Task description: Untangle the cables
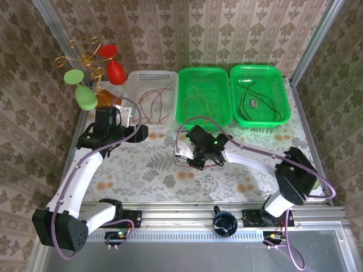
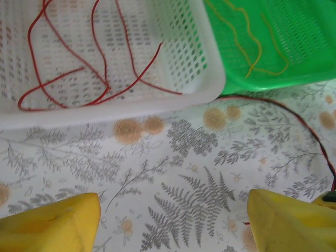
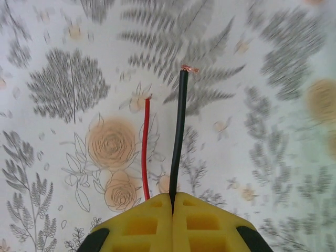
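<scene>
The thin red cable's loose end [image 3: 147, 103] is free beside the gripped black cable, so the robot's left gripper should keep going toward that loose end [image 3: 146, 116] and close there.
My right gripper [image 3: 172, 198] is shut on a black cable [image 3: 178, 131] whose bare copper tip points away over the tablecloth. A thin red cable [image 3: 146, 147] runs beside it and slips under the left finger. From above, the right gripper [image 1: 191, 160] hangs low over mid-table. My left gripper [image 2: 173, 226] stands open with nothing between its yellow fingers [image 2: 47, 223], and from above the left gripper [image 1: 142, 133] is just in front of the white basket [image 1: 150, 73]. Red cables [image 2: 100, 68] loop inside that basket. A dark cable [image 2: 299, 118] trails across the cloth at the right.
Yellow-olive cables [image 2: 252, 47] lie in the middle green basket [image 1: 204, 70]; black cables [image 1: 266, 99] lie in the right green basket [image 1: 255, 68]. Red and green ornaments on a gold wire stand [image 1: 88, 73] occupy the back left corner. A metal rail [image 1: 187, 218] bounds the near edge.
</scene>
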